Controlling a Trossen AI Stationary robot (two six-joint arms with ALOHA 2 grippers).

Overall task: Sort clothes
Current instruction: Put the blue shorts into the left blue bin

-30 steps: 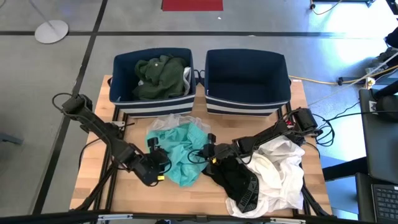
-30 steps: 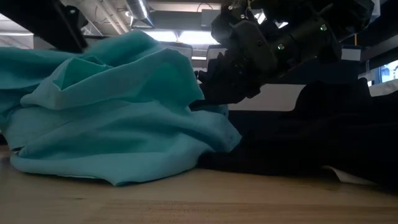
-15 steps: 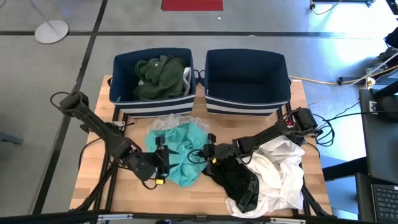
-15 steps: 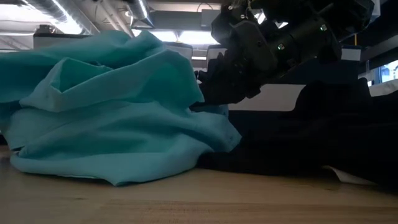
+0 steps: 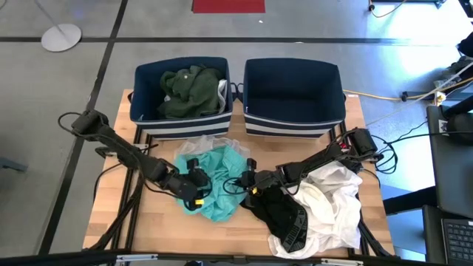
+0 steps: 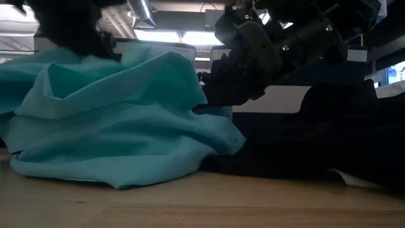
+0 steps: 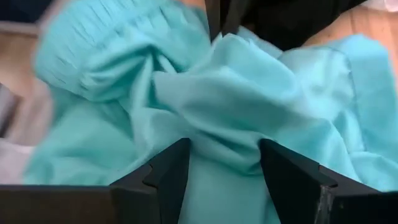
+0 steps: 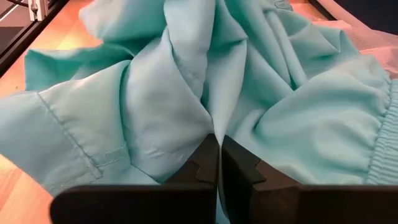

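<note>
My gripper will lift the teal garment, and the thin pale cloth point(image 5: 202, 143) should come with it, because the cloth runs out from under the garment's far edge point(image 5: 214, 152).
A teal garment point(image 5: 220, 181) lies crumpled on the table's middle, also in the low view point(image 6: 120, 120). My left gripper point(image 5: 194, 185) is open over its left part, one finger on each side of a raised fold point(image 7: 221, 124). My right gripper point(image 5: 247, 182) is shut on the garment's right edge. A black garment point(image 5: 283, 216) and a white one point(image 5: 334, 201) lie heaped at the near right. A dark green garment point(image 5: 191, 87) lies in the left bin point(image 5: 148, 111). My left gripper's open fingers point(image 7: 168, 177) come down slanting from the table's left into the teal garment's left part. A raised fold point(image 7: 217, 146) stands between them, and the garment lies on the table. My right gripper pinches a fold of the teal garment point(image 8: 208, 115) at its right edge between its two shut fingers, coming down slanting from the table's right. The cloth fans out slack from the fingertips and lies on the table.
Two navy bins stand at the far edge; the right one point(image 5: 294, 118) shows nothing inside. A thin pale cloth point(image 5: 205, 144) lies between the teal garment and the bins. Bare wood point(image 5: 118, 222) shows at the near left.
My left gripper has gone a little toward the table's right and far edge, over the teal garment's left part. It now shows above the cloth in the low view, and the cloth's top left has sunk a little.
</note>
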